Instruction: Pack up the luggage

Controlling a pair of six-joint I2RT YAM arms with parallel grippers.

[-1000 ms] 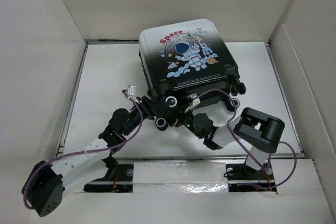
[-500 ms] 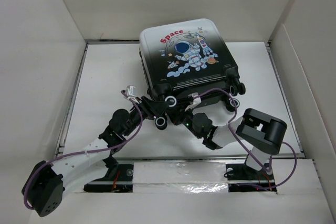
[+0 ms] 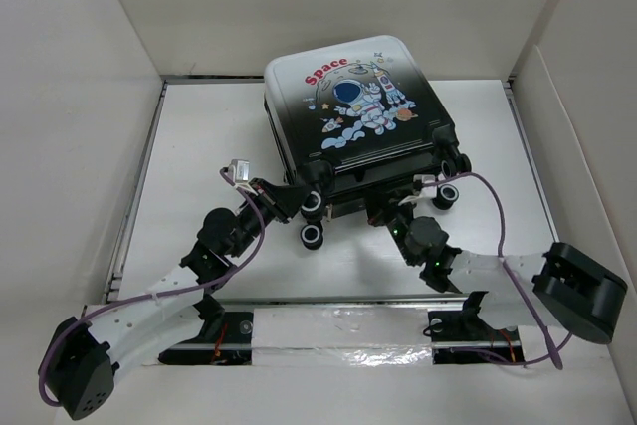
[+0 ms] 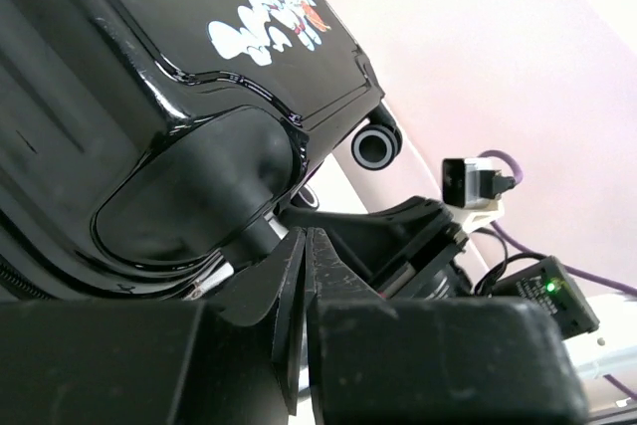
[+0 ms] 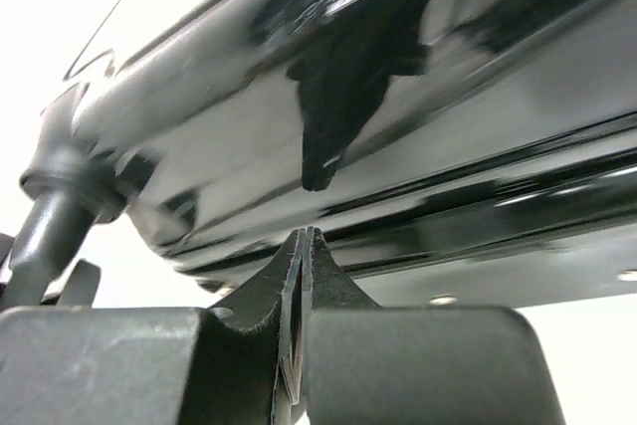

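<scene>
My left gripper needs to open because its closed fingers are beside the caster wheel at the luggage's near corner point(image 3: 313, 207). It should then go over that wheel with a finger on each side and grip it.
The luggage point(image 3: 353, 106) lies shut and flat mid-table, its white-to-black shell with the astronaut and red "Space" lettering facing up. Black caster wheels point(image 3: 315, 235) stick out along its near edge. My left gripper point(image 3: 291, 196) is shut with nothing in it, its tips at the near-left corner beside a wheel housing point(image 4: 214, 186). My right gripper point(image 3: 388, 208) is also shut and empty, its tips just under the glossy black near edge point(image 5: 398, 146). In the wrist views both pairs of fingers meet, left gripper point(image 4: 306, 234) and right gripper point(image 5: 304, 233).
White walls box in the table point(image 3: 199, 166) on the left, back and right. The right arm's elbow point(image 3: 582, 296) hangs out at the near right, with purple cables looping from both arms. A taped base rail point(image 3: 338, 330) runs along the near edge.
Both grippers have gone from open to shut. The right arm has swung its elbow out to the right and its gripper has moved right along the near edge. The left gripper crept slightly up-left.
</scene>
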